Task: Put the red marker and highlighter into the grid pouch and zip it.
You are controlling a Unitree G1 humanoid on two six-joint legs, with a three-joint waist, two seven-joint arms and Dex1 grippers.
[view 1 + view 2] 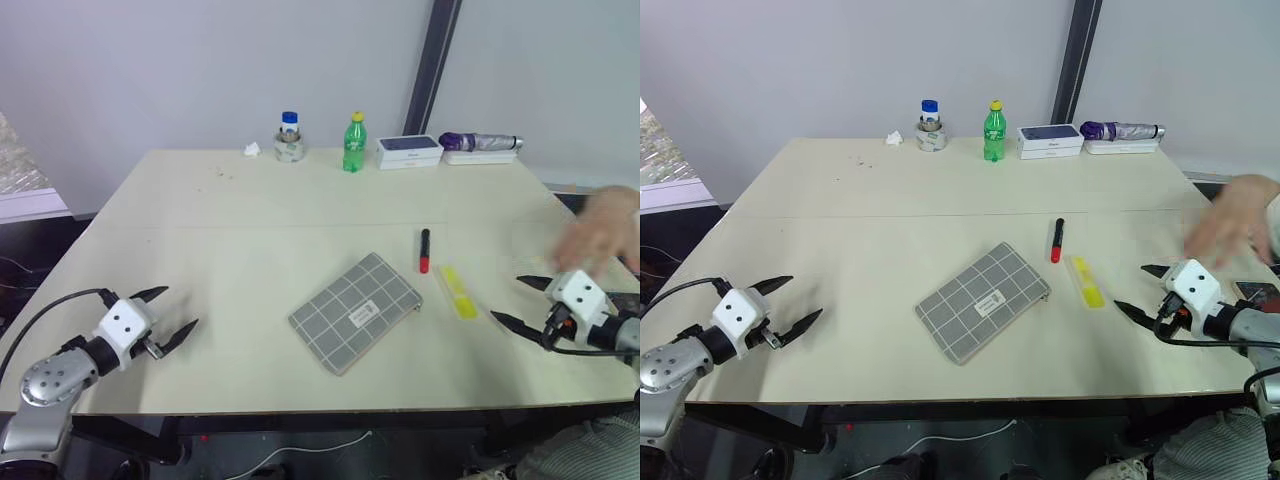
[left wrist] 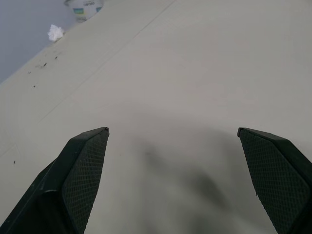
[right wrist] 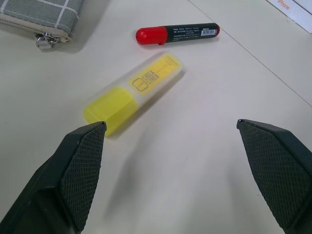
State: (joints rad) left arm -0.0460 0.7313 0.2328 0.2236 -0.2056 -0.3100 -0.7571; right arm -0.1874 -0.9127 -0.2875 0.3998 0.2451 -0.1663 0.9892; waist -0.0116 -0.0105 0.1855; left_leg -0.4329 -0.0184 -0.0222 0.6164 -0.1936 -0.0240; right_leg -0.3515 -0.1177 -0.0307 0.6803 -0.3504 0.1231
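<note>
My left gripper won't make the grid pouch's near long edge open wide when it lifts the pouch, because that edge is zipped shut, with the metal pull at one end of it.
The grid pouch lies flat in the middle of the table, its zipper end turned toward the pens. Just right of it lie the red marker and the yellow highlighter, side by side on the tabletop; the right wrist view shows the highlighter close ahead and the red marker beyond it. My right gripper stands open at the table's right edge, a short way from the highlighter, holding nothing. My left gripper stands open and empty over the front left of the table, well apart from the pouch.
Along the table's far edge stand a small jar, a green bottle, a white box and a folded umbrella. A person's hand hovers at the right edge just behind my right gripper.
</note>
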